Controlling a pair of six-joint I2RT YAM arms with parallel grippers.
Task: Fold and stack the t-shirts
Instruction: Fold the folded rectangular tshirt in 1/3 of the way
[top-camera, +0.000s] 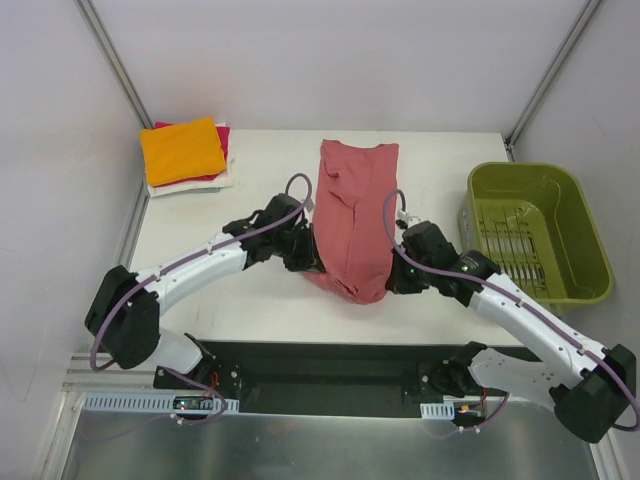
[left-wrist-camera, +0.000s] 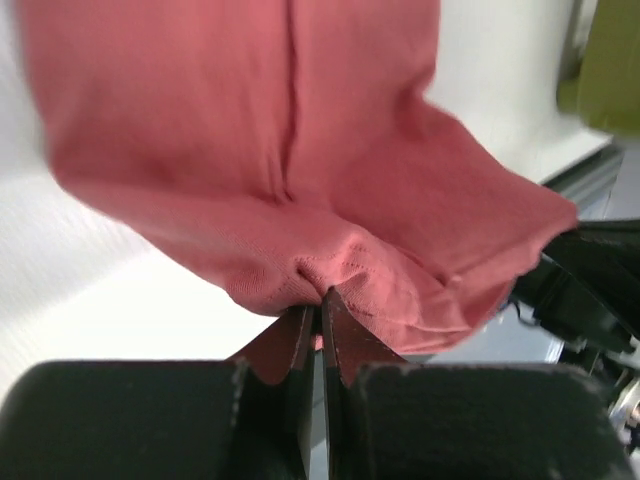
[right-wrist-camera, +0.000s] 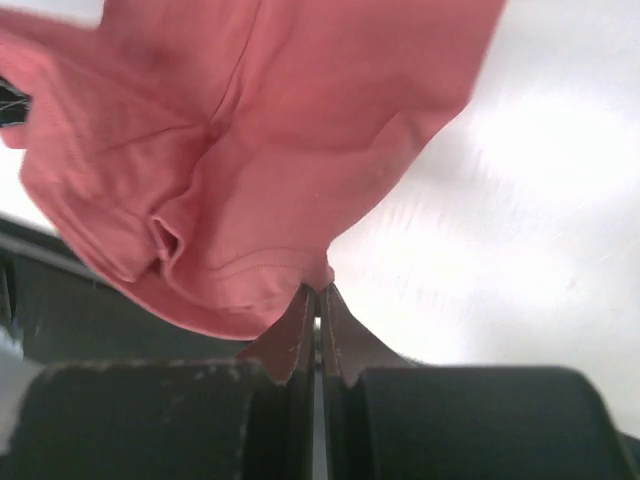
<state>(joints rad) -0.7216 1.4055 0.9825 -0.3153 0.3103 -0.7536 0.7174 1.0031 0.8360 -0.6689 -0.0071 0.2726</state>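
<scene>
I can see both grippers pinching the salmon-red t-shirt's near end (top-camera: 352, 286) and its far part (top-camera: 352, 195) flat, so my left gripper should continue over that part and release there.
The salmon-red t-shirt (top-camera: 355, 215) lies as a long strip down the middle of the table, its near end lifted and bunched. My left gripper (top-camera: 308, 258) is shut on the near-left edge of this shirt; the left wrist view shows the cloth (left-wrist-camera: 330, 170) pinched at my closed tips (left-wrist-camera: 322, 297). My right gripper (top-camera: 392, 275) is shut on the near-right edge; the right wrist view shows the shirt (right-wrist-camera: 260, 140) pinched at my tips (right-wrist-camera: 317, 292). A stack of folded shirts, orange (top-camera: 182, 150) on top of magenta and white, sits at the far left corner.
The olive-green plastic basket (top-camera: 540, 232) stands at the right edge of the white table (top-camera: 250, 300). A black strip runs along the table's near edge (top-camera: 330, 365). The stack lies beyond the left arm.
</scene>
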